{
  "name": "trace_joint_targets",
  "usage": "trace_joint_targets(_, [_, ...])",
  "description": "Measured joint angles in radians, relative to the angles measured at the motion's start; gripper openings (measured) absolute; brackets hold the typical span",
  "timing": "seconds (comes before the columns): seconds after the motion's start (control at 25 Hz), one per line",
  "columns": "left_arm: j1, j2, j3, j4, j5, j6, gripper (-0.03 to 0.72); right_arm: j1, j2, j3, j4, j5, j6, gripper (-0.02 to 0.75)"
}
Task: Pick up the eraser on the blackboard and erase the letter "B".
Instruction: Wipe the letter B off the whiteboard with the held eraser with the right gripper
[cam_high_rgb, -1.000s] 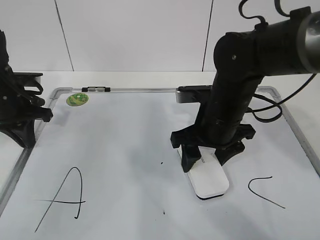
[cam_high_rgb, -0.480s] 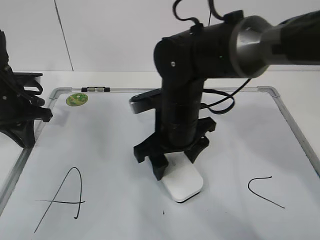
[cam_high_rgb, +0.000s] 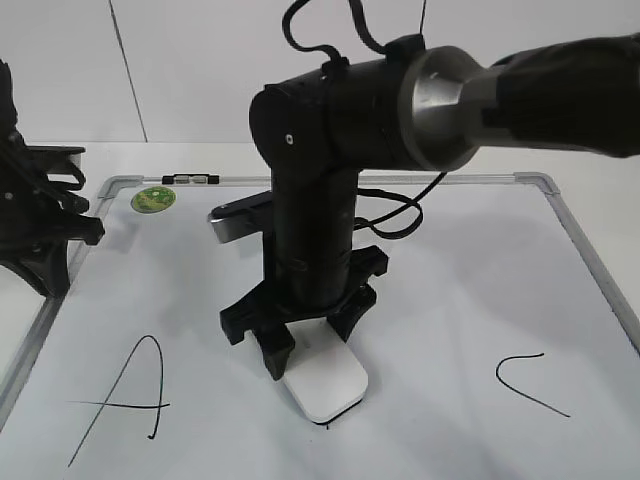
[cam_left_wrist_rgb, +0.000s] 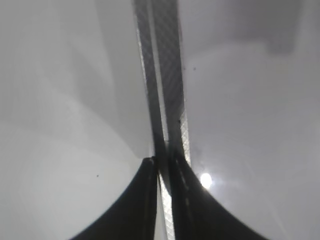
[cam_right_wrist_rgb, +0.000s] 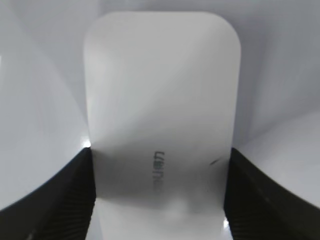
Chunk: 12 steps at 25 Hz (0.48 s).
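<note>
Small dark specks (cam_high_rgb: 325, 425) are still there just beyond the eraser's front end, so next my right gripper wipes the eraser over them toward the board's front edge before it leaves.
The blackboard (cam_high_rgb: 470, 290) is a white board with a grey frame, lying flat. My right gripper (cam_high_rgb: 310, 355) is shut on the white eraser (cam_high_rgb: 325, 385), which rests flat on the board at its front middle. In the right wrist view the eraser (cam_right_wrist_rgb: 160, 100) fills the frame between the gripper's (cam_right_wrist_rgb: 159, 200) black fingers, with small grey print on top. No letter "B" shows; only small dark specks lie near the eraser. My left gripper (cam_left_wrist_rgb: 162, 165) is shut and empty over the board's left frame (cam_left_wrist_rgb: 160, 75), far from the eraser.
A slanted "A" (cam_high_rgb: 125, 400) is drawn at the front left and an open "C" (cam_high_rgb: 528, 382) at the front right. A round green sticker (cam_high_rgb: 154, 199) sits at the far left corner. The left arm (cam_high_rgb: 35, 220) stands at the left edge.
My right gripper has slid the eraser leftward across the board, from right of centre to the middle. The left arm has not moved.
</note>
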Motion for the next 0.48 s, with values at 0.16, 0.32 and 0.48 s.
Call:
trace_joint_targets(0.16, [0.000, 0.000, 0.000, 0.000, 0.000, -0.007, 0.043, -0.066, 0.000, -0.001, 0.008, 0.005, 0.000, 0.529])
trace_joint_targets(0.32, [0.000, 0.000, 0.000, 0.000, 0.000, 0.000, 0.043, -0.184, 0.000, -0.004, 0.001, 0.013, -0.004, 0.529])
trace_joint_targets(0.48, [0.000, 0.000, 0.000, 0.000, 0.000, -0.007, 0.043, -0.254, -0.002, -0.004, -0.002, 0.025, -0.060, 0.529])
